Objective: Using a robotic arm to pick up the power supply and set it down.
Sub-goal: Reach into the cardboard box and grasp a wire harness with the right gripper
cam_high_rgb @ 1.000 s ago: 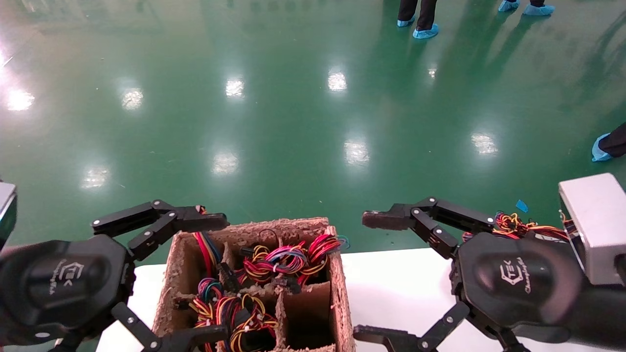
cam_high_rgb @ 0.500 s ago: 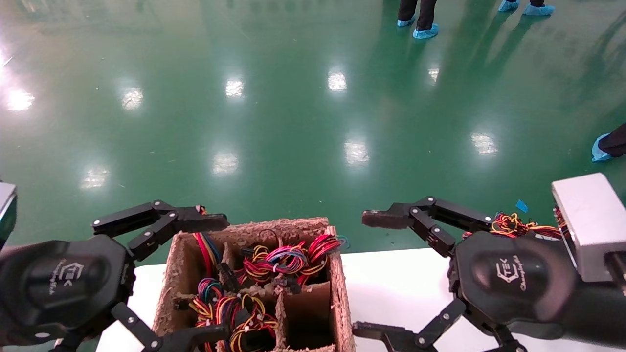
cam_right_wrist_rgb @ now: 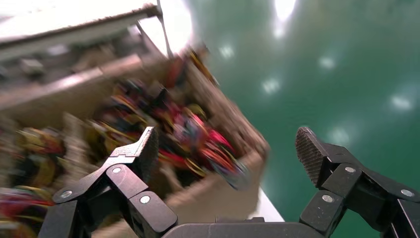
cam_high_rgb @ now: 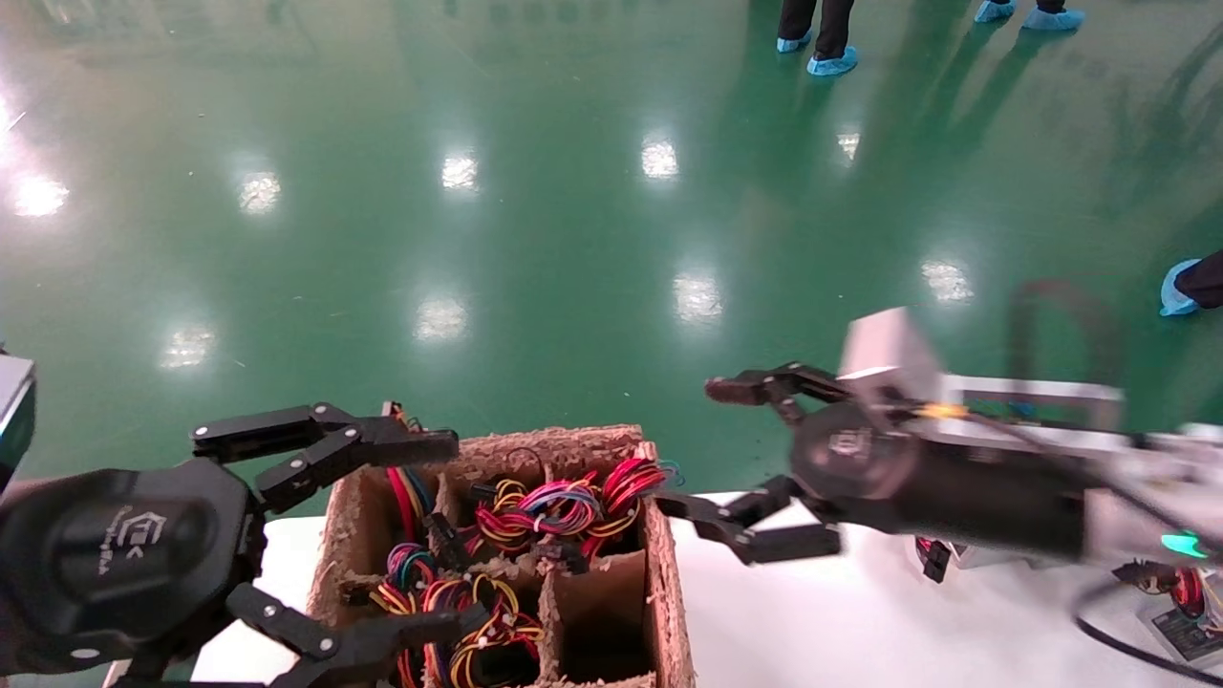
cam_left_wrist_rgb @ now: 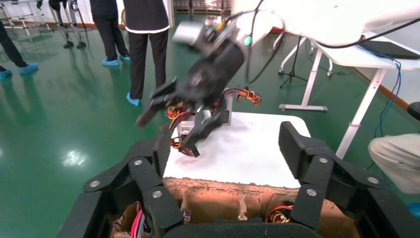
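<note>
I can see red wires [cam_high_rgb: 627, 486] bunched high in the box's corner cell [cam_high_rgb: 610, 527], so a hidden grey power supply will come up hanging below them when I lift.
My right gripper [cam_high_rgb: 718, 463], on the robotic arm with the pale-grey box [cam_high_rgb: 884, 349], hangs open and empty beside the right wall of the brown divided cardboard box [cam_high_rgb: 664, 583]. In the right wrist view this gripper [cam_right_wrist_rgb: 228, 148] faces the box's wire-filled cells. A grey power supply [cam_left_wrist_rgb: 225, 109] with red and yellow wires lies on the white table [cam_left_wrist_rgb: 247, 153] behind that arm, apart from its fingers. My left gripper [cam_high_rgb: 459, 530] stands open over the box's left cells, holding nothing, and shows again as the left gripper [cam_left_wrist_rgb: 225, 148] in its own wrist view.
Coloured wire bundles [cam_high_rgb: 564, 506] fill most cells of the box; one cell [cam_high_rgb: 597, 612] looks empty. More wires [cam_high_rgb: 1188, 591] and a black cable lie at the table's right end. People stand on the green floor [cam_high_rgb: 573, 239] beyond the table. A second white table [cam_left_wrist_rgb: 346, 47] stands further off.
The right arm has swung left and turned, lowering its open gripper beside the box's right wall. The left gripper began closing.
</note>
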